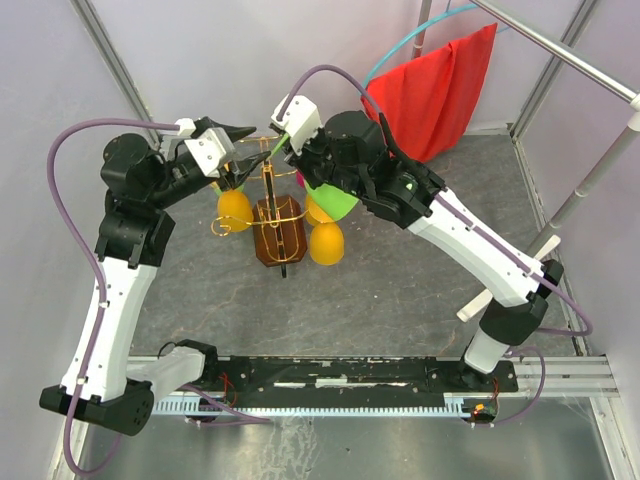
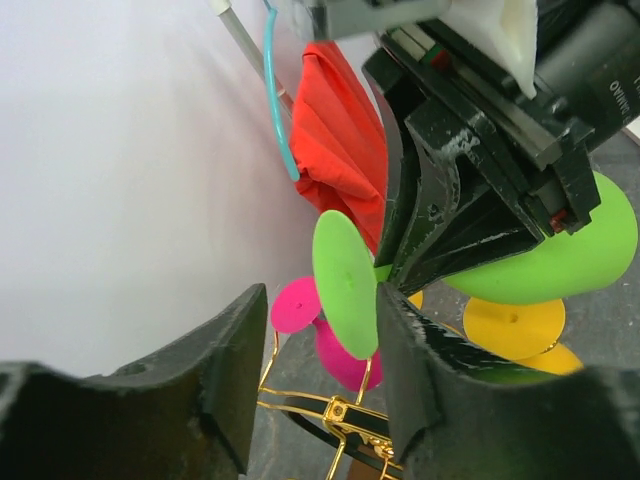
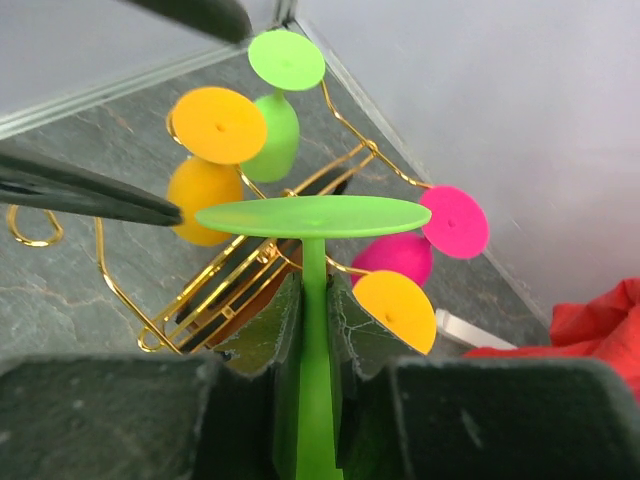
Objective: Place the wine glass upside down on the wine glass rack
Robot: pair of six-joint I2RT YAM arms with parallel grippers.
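The wine glass's green foot points toward my left gripper above the rack, so next my right gripper moves back, turns the foot up and goes toward the empty hook.
My right gripper is shut on the stem of a green wine glass, held foot forward over the wine glass rack, which has a brown base and gold wire arms. In the top view the green bowl lies under the right gripper. My left gripper is open, its fingers on either side of the green foot disc, the right-hand finger close to it. In the top view the left gripper is just left of the rack's top.
Other glasses hang upside down on the rack: yellow ones, a pink one and a second green one. A red cloth hangs at the back right. Enclosure walls and metal frame bars surround the table.
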